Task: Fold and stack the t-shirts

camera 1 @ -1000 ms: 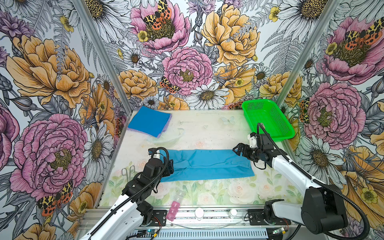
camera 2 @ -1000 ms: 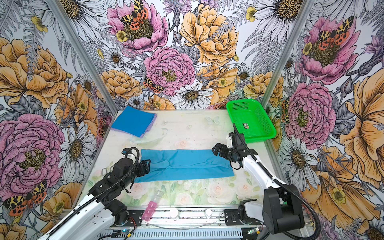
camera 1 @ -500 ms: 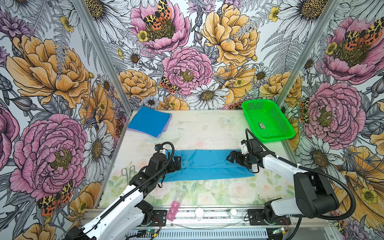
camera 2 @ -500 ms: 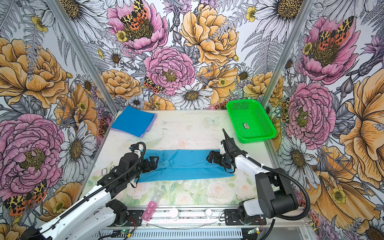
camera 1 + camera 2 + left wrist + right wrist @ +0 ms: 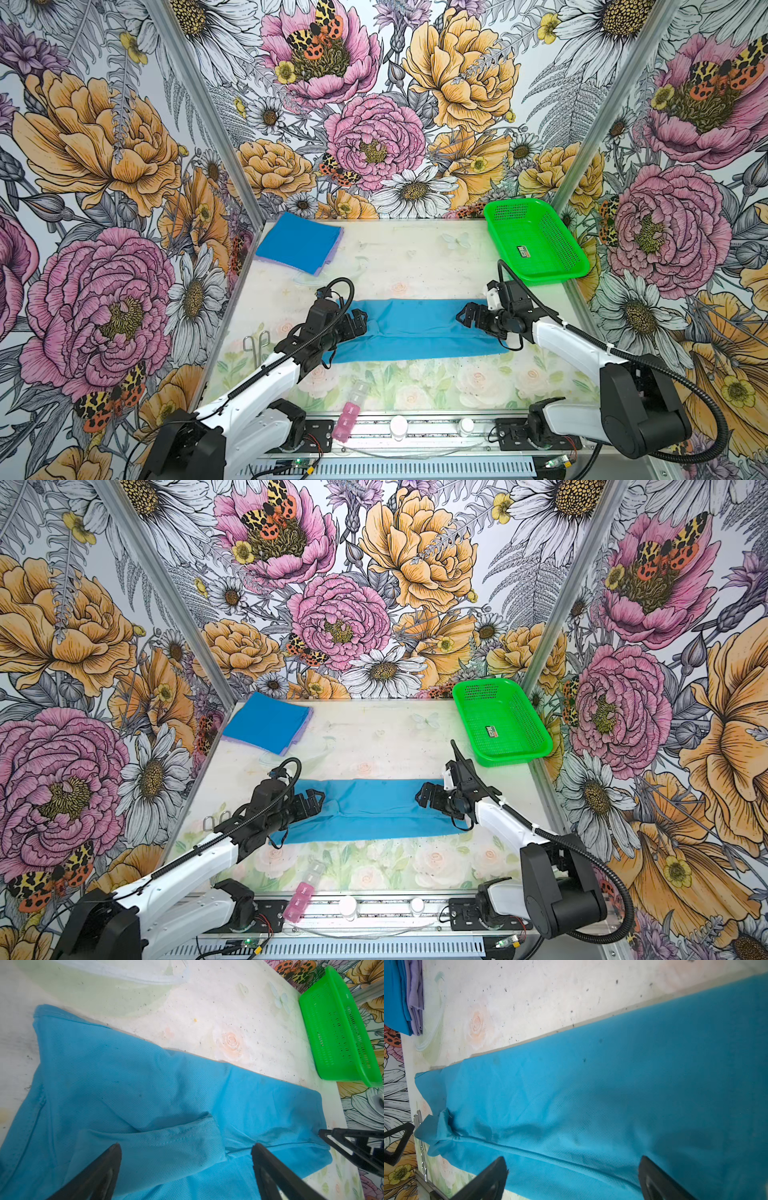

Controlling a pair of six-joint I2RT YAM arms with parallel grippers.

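The teal-blue t-shirt strip (image 5: 412, 329) is lying crosswise, so next my left gripper swings the t-shirt's sleeve end to the back (image 5: 420, 240) while my right gripper pulls the other end to the front.
A teal-blue t-shirt (image 5: 415, 328) lies folded into a long strip across the middle of the table, as both top views show (image 5: 374, 808). My left gripper (image 5: 359, 322) is open, low over the strip's left end, where a sleeve flap (image 5: 166, 1142) lies between its spread fingers (image 5: 268, 1167). At the right end my right gripper (image 5: 465, 318) is open too, its fingers (image 5: 492, 1176) straddling a fold line in the cloth (image 5: 612, 1084). Neither grips anything. A deeper blue folded shirt (image 5: 297, 243) rests on a lavender one (image 5: 415, 1001) at the back left.
A green mesh basket (image 5: 536, 245) stands at the back right, a small label inside. Metal scissors (image 5: 255, 345) lie left of the strip. A pink pill box (image 5: 347, 419) and a clear one (image 5: 359, 388) sit near the front edge.
Both grippers have moved inward over the ends of the strip. The left jaws have opened wider. The strip's left end is more rumpled.
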